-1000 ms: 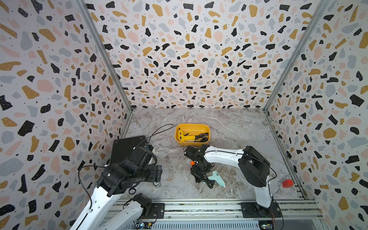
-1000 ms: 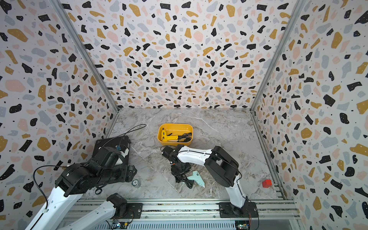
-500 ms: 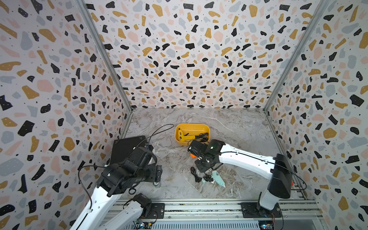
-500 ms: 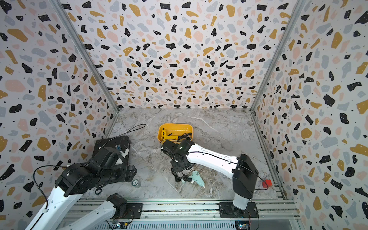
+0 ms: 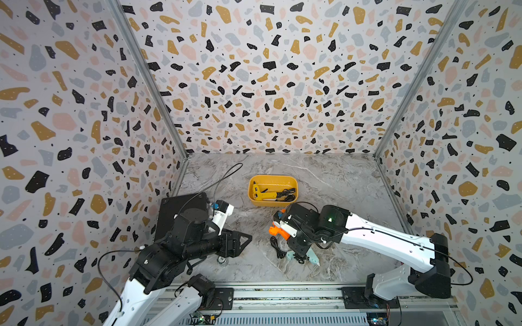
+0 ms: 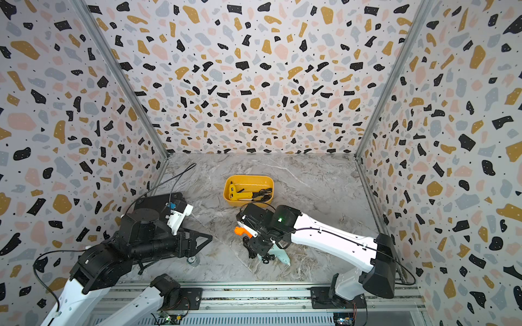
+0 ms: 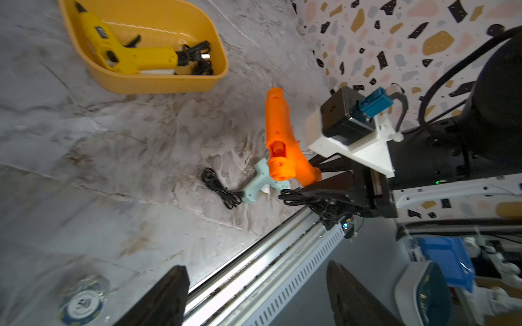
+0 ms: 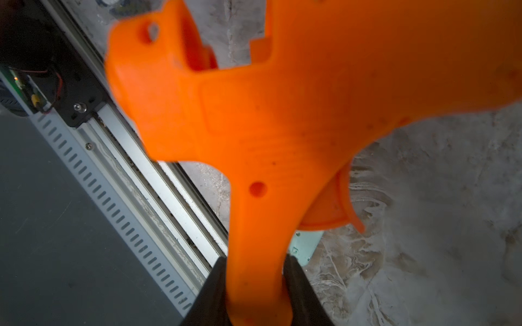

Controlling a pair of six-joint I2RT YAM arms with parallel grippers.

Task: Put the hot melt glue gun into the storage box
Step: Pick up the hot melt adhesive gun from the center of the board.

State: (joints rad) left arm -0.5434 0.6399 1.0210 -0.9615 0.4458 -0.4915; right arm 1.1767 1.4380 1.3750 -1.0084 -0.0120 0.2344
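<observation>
The robot's right gripper is holding the orange glue gun by its handle, so next the left gripper grabs the free body before the gun is lowered into the storage box.
My right gripper is shut on the handle of the orange hot melt glue gun, which hangs above the table in front of the storage box. Both top views show the gun at the gripper's left side. The yellow storage box holds a yellow glue gun and its black cord. A mint glue gun lies on the table under my right gripper. My left gripper is open, holding nothing, low at the left.
A flat black case lies at the left wall behind my left arm. A poker chip sits by the left gripper. A loose black cord trails from the mint gun. The metal rail runs along the front edge.
The right arm's elbow has swung out to the right and stretched low, while its gripper keeps the orange gun in front of the box. The left arm has reached further toward the middle of the table.
</observation>
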